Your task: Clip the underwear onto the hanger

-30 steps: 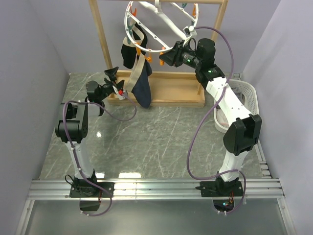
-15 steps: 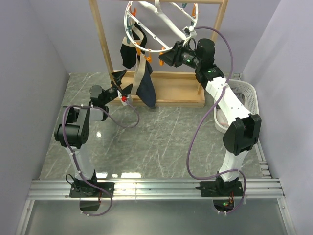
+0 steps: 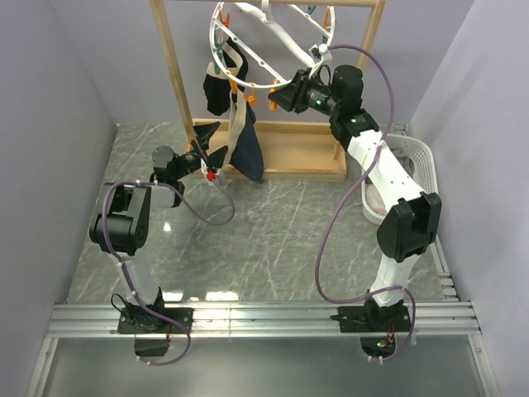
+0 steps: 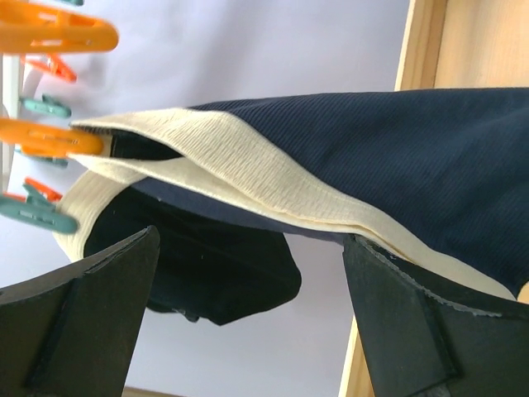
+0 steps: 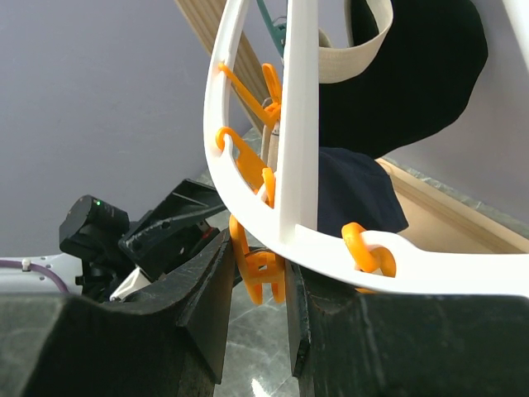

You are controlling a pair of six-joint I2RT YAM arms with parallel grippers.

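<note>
The cream waistband [image 3: 240,116] hangs free below its orange clip, so my left gripper should go next toward the waistband's lower end [image 3: 233,149] with its fingers open and close there.
The underwear [image 3: 246,147], navy with a cream waistband [image 4: 248,169], hangs from an orange clip [image 4: 45,136] of the white round hanger [image 3: 273,33]. My left gripper [image 3: 213,141] stands wide open just left of the hanging fabric, not touching it. In the left wrist view its black fingers [image 4: 78,318] frame the lower corners and the underwear [image 4: 397,157] crosses above them. My right gripper [image 3: 277,98] is at the hanger's lower rim [image 5: 248,215], shut on an orange clip [image 5: 260,277] squeezed between its jaws.
A small black garment [image 3: 219,87] hangs on the hanger beside the underwear. The wooden rack frame [image 3: 172,74] and its base [image 3: 289,157] stand behind. A white basket [image 3: 413,161] sits at the right. Walls close in on both sides.
My left gripper has moved right, closer to the underwear, with its jaws a little wider. The underwear has swung slightly right. The right arm has not moved.
</note>
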